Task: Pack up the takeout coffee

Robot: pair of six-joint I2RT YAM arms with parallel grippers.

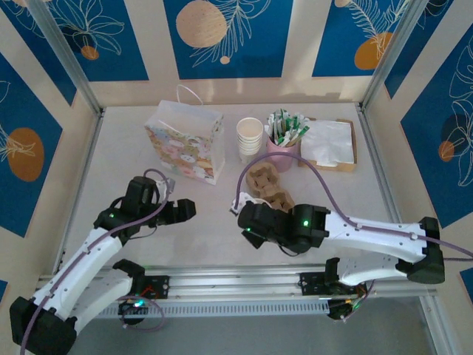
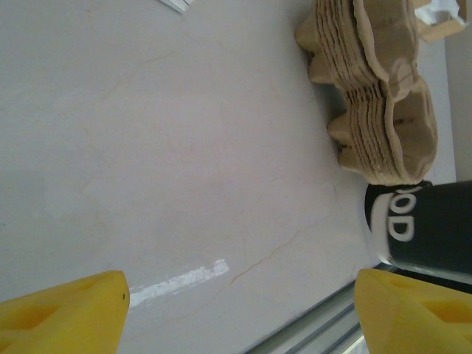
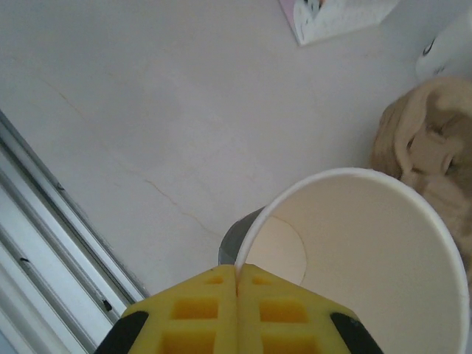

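The coffee cup's opening point(image 3: 358, 247) faces up over clear table point(image 1: 240, 251) in front of the carriers. My right gripper should keep going down until the cup stands flat, then let go.
A paper coffee cup point(image 3: 369, 251), white inside and dark outside, is held above the table with my right gripper point(image 3: 237, 269) shut on its near rim. In the top view that gripper point(image 1: 247, 222) sits just in front of the stack of brown pulp cup carriers point(image 1: 267, 188). From the left wrist the cup point(image 2: 424, 228) is a black wall with white lettering, beside the carriers point(image 2: 380, 96). My left gripper point(image 2: 240, 310) is open over bare table, its yellow fingers point(image 2: 66, 313) wide apart and nothing between them. It lies to the left point(image 1: 181, 209) of the cup. The patterned paper bag point(image 1: 188, 144) stands upright behind.
A stack of white cups point(image 1: 249, 139), a pink cup of sachets point(image 1: 283, 137) and a napkin tray point(image 1: 330, 144) line the back right. The metal rail point(image 1: 236, 281) runs along the near edge. Bare table lies between the two grippers.
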